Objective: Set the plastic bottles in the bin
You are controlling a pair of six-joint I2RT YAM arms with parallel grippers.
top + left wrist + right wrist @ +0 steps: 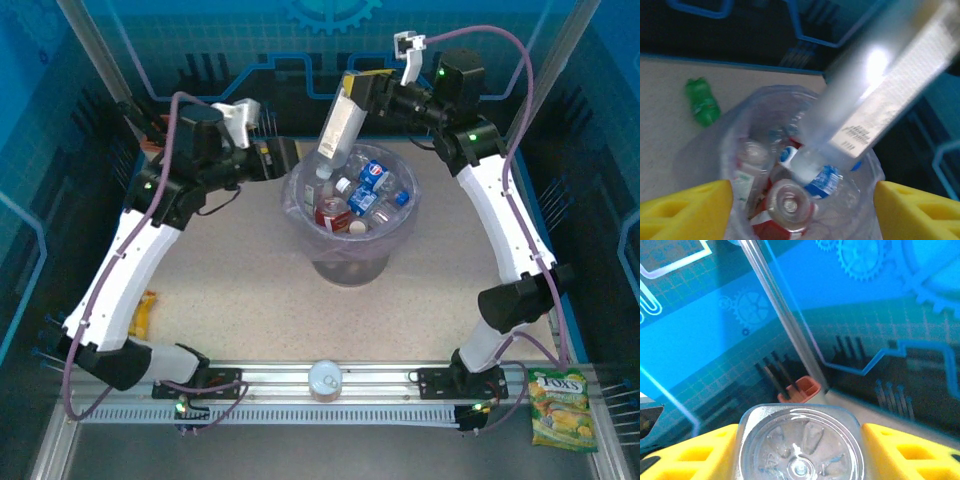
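The clear bottle [342, 129] is slanted with its base past the bin's far rim, so my right gripper should tip it upright and lower it into the bin [352, 185] before opening.
The grey-lavender bin [350, 262] stands mid-table with a translucent bag liner. Several bottles lie inside it, among them a blue-labelled one [372, 178] and a red-labelled one [330, 210]. My right gripper [365, 92] is shut on a clear bottle [340, 125] with a white label, held neck-down over the bin's far left rim. In the right wrist view the yellow fingers [900, 450] press on both sides of this bottle's base [800, 455]. My left gripper [283, 158] hangs open at the bin's left rim, its fingers [685, 210] apart above the bin's contents. A green bottle [702, 100] lies on the table beyond the bin.
A silver can [326, 380] sits on the near rail. At the near right corner lies a yellow-green candy bag [560, 405]. A yellow-orange packet [145, 312] rests under the left arm. An orange-topped block [802, 390] stands at the back wall.
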